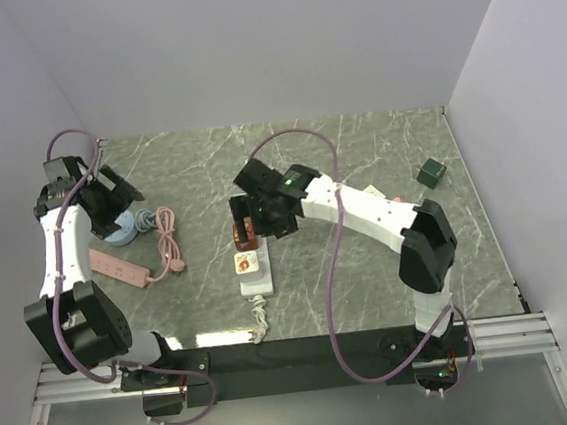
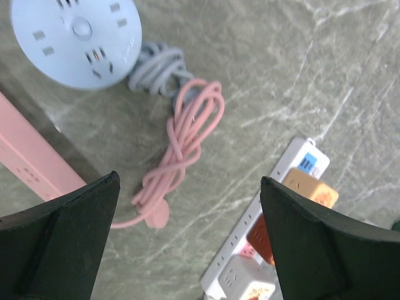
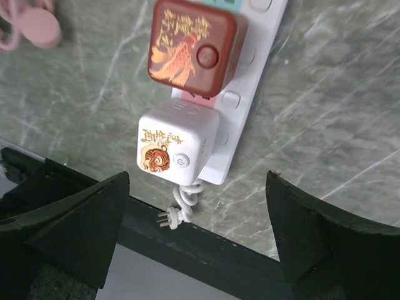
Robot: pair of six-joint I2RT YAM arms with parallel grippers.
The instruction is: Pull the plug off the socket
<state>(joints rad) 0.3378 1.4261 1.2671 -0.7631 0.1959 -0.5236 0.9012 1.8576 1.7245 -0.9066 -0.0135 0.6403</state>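
Note:
I expect the white power strip (image 1: 264, 281) to swing along when I pull the seated white cube plug, because my left gripper (image 1: 110, 201) is away from the power strip.
A white power strip (image 3: 253, 87) lies on the marble table with a dark red cube plug (image 3: 192, 49) and a white tiger-print cube plug (image 3: 177, 142) seated in it. My right gripper (image 3: 197, 178) hovers open just above them, the white cube between its fingers' line and nothing gripped. In the top view it hangs over the strip (image 1: 256, 280) beside the red cube (image 1: 245, 236). My left gripper (image 2: 190, 181) is open over the round blue socket and pink cord, left of the strip (image 2: 240, 247), on which an orange cube (image 2: 309, 187) also sits.
A round blue socket (image 2: 75, 37) with a grey cord (image 2: 156, 72), a pink strip (image 2: 31, 162) and its coiled pink cord (image 2: 187, 137) lie at the left. The white strip's own plug (image 3: 167, 217) rests at the table's near edge. A small green block (image 1: 431, 171) sits far right.

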